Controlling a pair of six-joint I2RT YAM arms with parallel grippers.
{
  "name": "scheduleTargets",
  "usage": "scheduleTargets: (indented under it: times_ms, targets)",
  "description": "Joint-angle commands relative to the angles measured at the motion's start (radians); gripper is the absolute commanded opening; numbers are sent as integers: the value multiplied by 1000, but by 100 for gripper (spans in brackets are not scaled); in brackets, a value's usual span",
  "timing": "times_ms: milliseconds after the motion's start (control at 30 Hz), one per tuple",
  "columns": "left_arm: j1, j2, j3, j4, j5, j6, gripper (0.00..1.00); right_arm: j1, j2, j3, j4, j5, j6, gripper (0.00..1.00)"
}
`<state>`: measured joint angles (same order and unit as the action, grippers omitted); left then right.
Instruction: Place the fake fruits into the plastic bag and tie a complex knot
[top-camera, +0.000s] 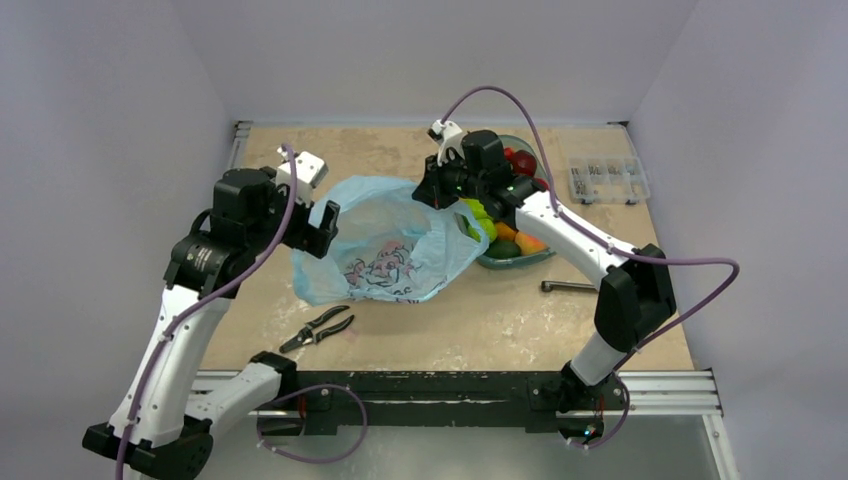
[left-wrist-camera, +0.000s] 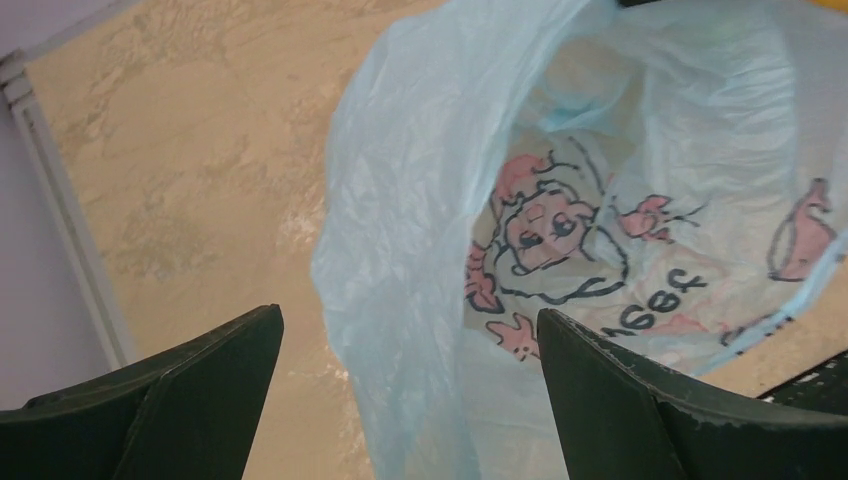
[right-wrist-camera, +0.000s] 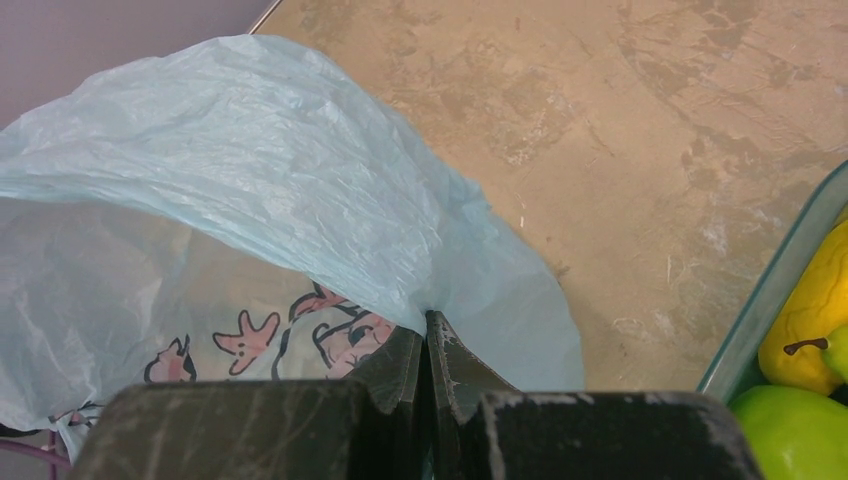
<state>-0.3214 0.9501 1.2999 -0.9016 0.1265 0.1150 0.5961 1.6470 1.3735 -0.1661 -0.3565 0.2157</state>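
I should pinch the opposite rim (left-wrist-camera: 405, 370) with my left gripper to free my right gripper for the orange fruit, because my right gripper, closest to the teal dish, is holding the bag's rim (top-camera: 404, 188).
The light-blue plastic bag (top-camera: 385, 250) with pink cartoon print lies mid-table with its mouth held open. My right gripper (top-camera: 440, 190) is shut on the bag's far right rim (right-wrist-camera: 440, 290) and lifts it. My left gripper (top-camera: 322, 228) is open at the bag's left edge; the rim (left-wrist-camera: 400, 300) hangs between its fingers without being pinched. The fake fruits (top-camera: 505, 240) sit in the teal dish (top-camera: 520, 262) right of the bag: red, green, orange and yellow pieces. A yellow fruit (right-wrist-camera: 815, 310) and a green apple (right-wrist-camera: 800, 435) show in the right wrist view. I see no fruit inside the bag and no knot.
Black pliers (top-camera: 318, 328) lie on the table in front of the bag. A metal bar (top-camera: 568, 287) lies near the right arm. A clear compartment box (top-camera: 607, 180) stands at the back right. Walls close in the table on three sides.
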Motion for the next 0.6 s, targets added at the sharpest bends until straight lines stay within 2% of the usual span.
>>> scheduleTargets:
  times_ms: [0, 100, 200, 233, 267, 333, 367, 400, 500, 567]
  targets:
    - [-1, 87, -49, -70, -218, -15, 100, 7, -7, 64, -12, 16, 1, 0]
    - [-1, 99, -91, -111, -255, -65, 100, 7, -5, 65, -26, -4, 16, 0]
    - [0, 77, -135, -95, -197, -121, 100, 6, -1, 53, -40, -24, 20, 0]
    - [2, 78, -138, -90, -159, -141, 93, 7, 1, 48, -37, -29, 20, 0]
    - [10, 81, -133, -91, -89, -152, 77, 7, 7, 47, -35, -32, 15, 0]
    - [44, 99, -105, -100, 38, -196, 22, 7, 26, 57, -23, -54, -1, 0]
    - [68, 113, -91, -109, 113, -229, 5, 7, 39, 72, -21, -57, -16, 0]
    - [99, 130, -79, -120, 196, -254, 0, 7, 56, 91, -21, -65, -33, 0]
    - [181, 185, -71, -157, 362, -374, 0, 7, 126, 184, -58, -87, -75, 3]
    - [240, 214, -85, -158, 456, -444, 0, 7, 173, 244, -86, -105, -103, 18]
